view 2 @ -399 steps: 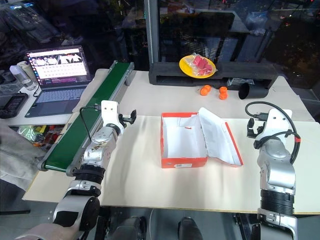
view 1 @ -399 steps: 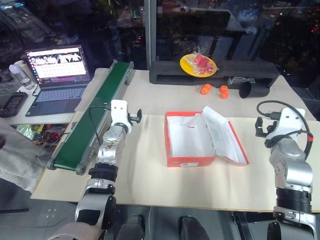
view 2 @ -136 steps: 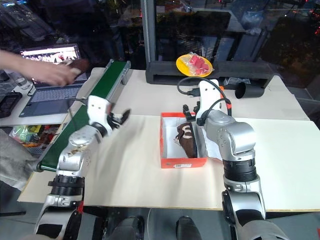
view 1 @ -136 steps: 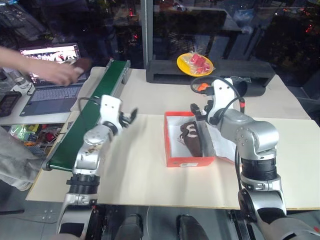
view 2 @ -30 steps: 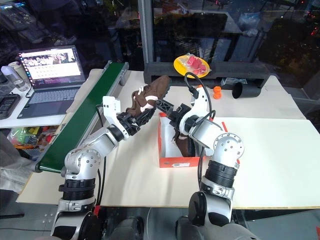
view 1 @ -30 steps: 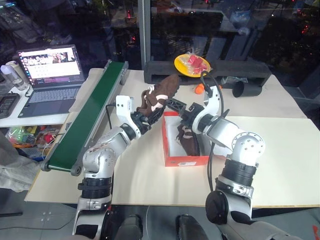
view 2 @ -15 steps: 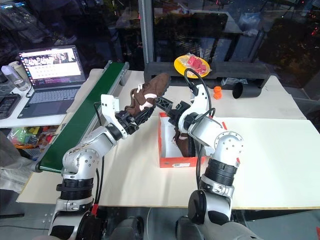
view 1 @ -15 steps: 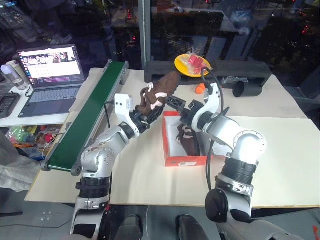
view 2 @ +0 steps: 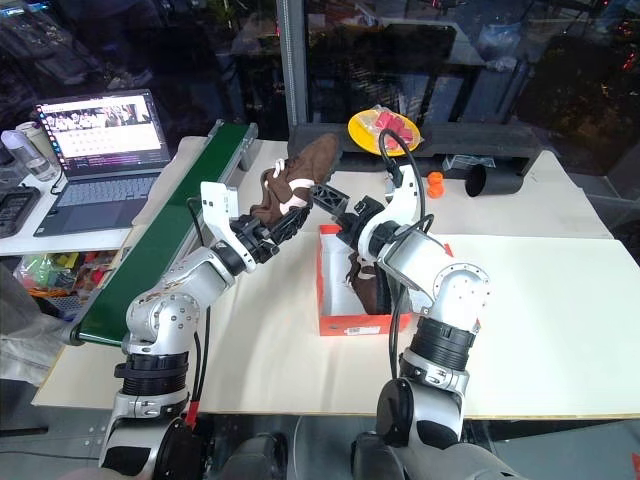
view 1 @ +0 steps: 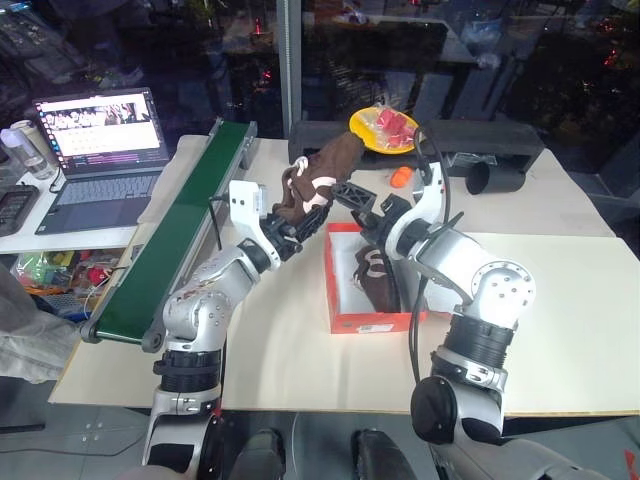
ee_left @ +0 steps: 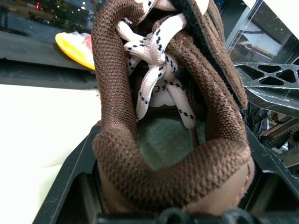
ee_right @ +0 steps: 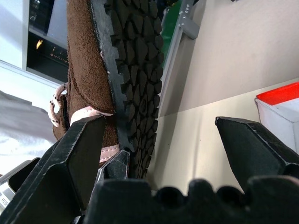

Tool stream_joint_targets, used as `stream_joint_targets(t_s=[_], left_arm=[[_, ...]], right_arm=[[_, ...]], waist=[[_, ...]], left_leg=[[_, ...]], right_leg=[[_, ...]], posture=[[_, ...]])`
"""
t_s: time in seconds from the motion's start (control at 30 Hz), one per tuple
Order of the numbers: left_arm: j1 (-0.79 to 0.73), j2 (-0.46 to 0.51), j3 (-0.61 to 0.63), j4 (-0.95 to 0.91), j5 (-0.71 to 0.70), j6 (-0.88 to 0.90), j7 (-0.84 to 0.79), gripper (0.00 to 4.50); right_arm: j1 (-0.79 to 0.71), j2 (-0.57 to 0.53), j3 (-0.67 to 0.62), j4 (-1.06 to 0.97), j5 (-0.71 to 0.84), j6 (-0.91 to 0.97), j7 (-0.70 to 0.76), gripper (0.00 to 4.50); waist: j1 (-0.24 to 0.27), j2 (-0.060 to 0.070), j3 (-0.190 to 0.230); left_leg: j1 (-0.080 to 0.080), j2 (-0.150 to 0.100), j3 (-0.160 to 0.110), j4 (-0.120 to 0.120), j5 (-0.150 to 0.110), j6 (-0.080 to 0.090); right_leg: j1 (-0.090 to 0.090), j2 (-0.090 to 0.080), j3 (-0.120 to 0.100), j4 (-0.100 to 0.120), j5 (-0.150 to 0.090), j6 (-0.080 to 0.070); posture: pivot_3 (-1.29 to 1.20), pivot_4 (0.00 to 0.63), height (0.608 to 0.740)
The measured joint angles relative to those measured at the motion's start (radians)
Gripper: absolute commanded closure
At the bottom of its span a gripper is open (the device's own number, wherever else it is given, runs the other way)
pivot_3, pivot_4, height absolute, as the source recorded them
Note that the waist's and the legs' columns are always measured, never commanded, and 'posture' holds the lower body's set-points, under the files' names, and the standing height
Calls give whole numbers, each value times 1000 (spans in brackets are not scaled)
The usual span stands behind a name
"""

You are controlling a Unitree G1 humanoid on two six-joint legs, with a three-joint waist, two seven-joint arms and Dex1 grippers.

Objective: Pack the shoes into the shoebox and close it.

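A white gap (view 1: 346, 280) runs next to the shoe in the box. The held shoe (view 1: 322, 180) will fit snugly beside that shoe when I lower it in.
My left gripper (view 1: 291, 214) is shut on the heel end of one brown shoe (view 1: 326, 170) with cream laces. It holds the shoe tilted up in the air, just left of the orange shoebox (view 1: 366, 322). In the left wrist view the heel opening (ee_left: 163, 140) sits between the fingers. The other shoe (view 1: 378, 283) lies inside the white-lined box. My right gripper (view 1: 352, 198) is open beside the held shoe's black treaded sole (ee_right: 138, 70), over the box's back left corner. The right arm hides most of the box lid.
A green conveyor belt (view 1: 182, 232) runs along the table's left side, with a laptop (view 1: 100, 130) beyond it. At the back are a yellow plate (view 1: 386, 128) on a black block, an orange ball (view 1: 399, 177) and a black cup on its side (view 1: 490, 178).
Since the earliest frames, when one shoe already lay in the box, my left gripper has taken the other and lifted it beside the box. The right gripper came alongside. The last second is nearly still.
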Motion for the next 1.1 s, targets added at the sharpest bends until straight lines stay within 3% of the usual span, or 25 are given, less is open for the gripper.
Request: stream_joint_targets(t_s=[0.27, 0.47, 1.1], left_arm=[[-3, -17, -21, 68, 7, 19, 3, 1601], [-20, -15, 28, 109, 6, 19, 46, 1601], [-26, -24, -24, 73, 35, 17, 17, 1601]], right_arm=[[-28, -18, 11, 4, 62, -56, -20, 0], [-10, -42, 31, 3, 95, -87, -29, 0], [34, -89, 109, 25, 118, -132, -36, 0]], waist=[[1, 0, 0], [-1, 1, 0], [1, 1, 1]], left_leg=[[0, 0, 0, 0, 0, 0], [-1, 0, 0, 0, 0, 0], [-2, 0, 0, 0, 0, 0]], right_leg=[[0, 0, 0, -1, 0, 0], [-1, 0, 0, -1, 0, 0], [0, 0, 0, -2, 0, 0]], posture=[[0, 150, 734], [0, 150, 734], [0, 150, 734]])
